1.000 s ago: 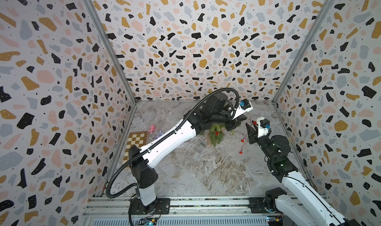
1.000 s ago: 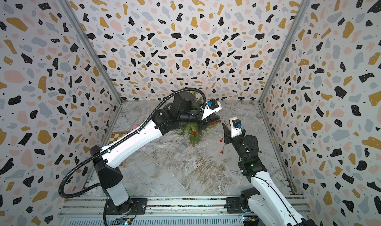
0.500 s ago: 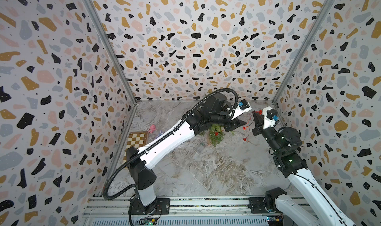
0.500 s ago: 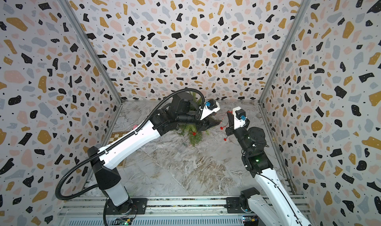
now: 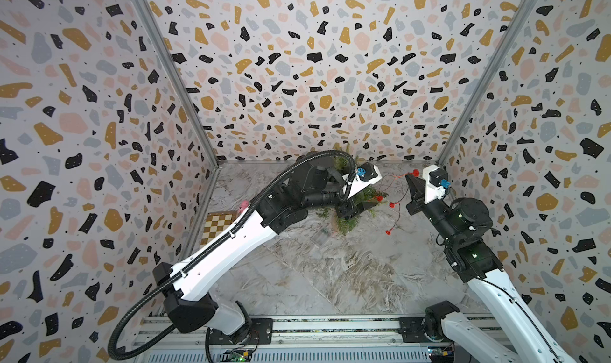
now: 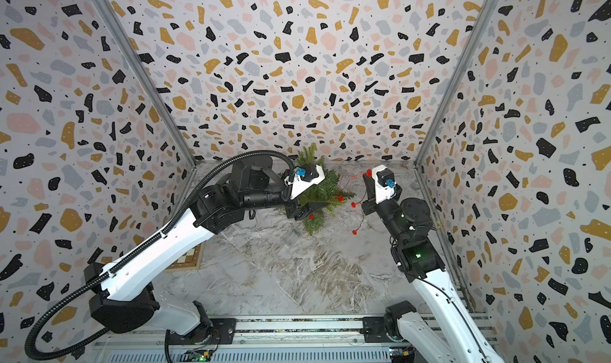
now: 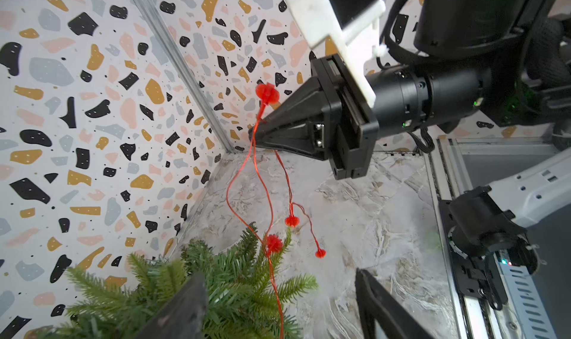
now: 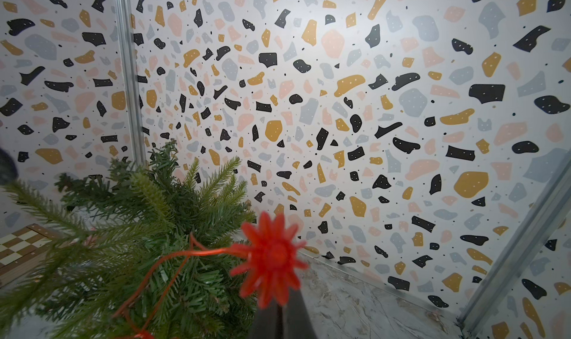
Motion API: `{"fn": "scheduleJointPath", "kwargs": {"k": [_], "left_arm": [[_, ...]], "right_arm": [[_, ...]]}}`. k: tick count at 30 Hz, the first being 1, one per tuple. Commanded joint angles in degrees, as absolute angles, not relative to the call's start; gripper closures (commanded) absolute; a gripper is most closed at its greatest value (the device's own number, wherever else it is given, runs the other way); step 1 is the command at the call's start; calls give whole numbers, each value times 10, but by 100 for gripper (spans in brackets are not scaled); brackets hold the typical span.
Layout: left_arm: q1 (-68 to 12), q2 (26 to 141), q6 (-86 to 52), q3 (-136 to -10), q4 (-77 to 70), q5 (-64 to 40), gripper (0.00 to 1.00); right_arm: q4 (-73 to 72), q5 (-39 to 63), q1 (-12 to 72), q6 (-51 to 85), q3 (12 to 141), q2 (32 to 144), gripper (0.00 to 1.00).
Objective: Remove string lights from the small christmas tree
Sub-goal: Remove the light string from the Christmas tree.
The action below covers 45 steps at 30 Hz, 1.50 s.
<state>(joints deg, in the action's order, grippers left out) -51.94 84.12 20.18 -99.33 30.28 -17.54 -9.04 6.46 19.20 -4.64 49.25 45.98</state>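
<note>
The string lights (image 7: 273,243) will move around the tree freely when I carry them, because the red wire hangs in slack curves (image 7: 228,193) next to the branches.
The small christmas tree (image 5: 347,224) (image 6: 325,182) stands at the back of the marble floor, partly hidden by my left arm. My left gripper (image 5: 358,207) (image 6: 310,209) (image 7: 278,275) is open at its branches (image 7: 216,278); a strand runs loose between the fingers. The string lights (image 5: 391,205) (image 6: 353,205) (image 7: 273,243), a thin red wire with red beads, hang from the tree's right side up to my right gripper (image 5: 408,177) (image 6: 364,177) (image 7: 253,135) (image 8: 281,319). That gripper is shut on the wire just below a bead (image 8: 272,260), raised right of the tree (image 8: 154,229).
A checkerboard (image 5: 220,224) (image 8: 18,241) lies by the left wall with a small pink thing (image 5: 243,205) behind it. Terrazzo walls enclose the back and both sides. The back right corner post (image 7: 216,121) stands close behind my right gripper.
My left gripper has opened at the tree. My right gripper has shut on the wire and risen toward the back right, drawing the strand out from the tree.
</note>
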Motion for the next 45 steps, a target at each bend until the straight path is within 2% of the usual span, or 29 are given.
{"fn": "scheduleJointPath", "kwargs": {"k": [1,12,14,18,20,37,42,45], "left_arm": [[-523,847,215,-980,334,-187,25],[-524,917,225,-1043,363,-180,28],[-523,928,219,-1053,365,-171,32],[-523,952,208,-1084,380,-143,50],[-523,961,209,-1091,382,-149,55],[-524,1001,217,-1091,366,-81,62],[-524,1005,218,-1089,369,-68,62],[-524,1005,219,-1086,371,-63,69]], "right_arm": [[-78,70,196,-54,522,456,100],[-79,73,209,-53,544,461,100],[-79,71,211,-54,547,462,100],[-82,67,213,-55,550,460,100],[-82,67,213,-55,552,461,100],[-89,66,218,-52,541,454,100],[-90,66,218,-51,541,452,100],[-90,66,218,-52,541,451,100]]}}
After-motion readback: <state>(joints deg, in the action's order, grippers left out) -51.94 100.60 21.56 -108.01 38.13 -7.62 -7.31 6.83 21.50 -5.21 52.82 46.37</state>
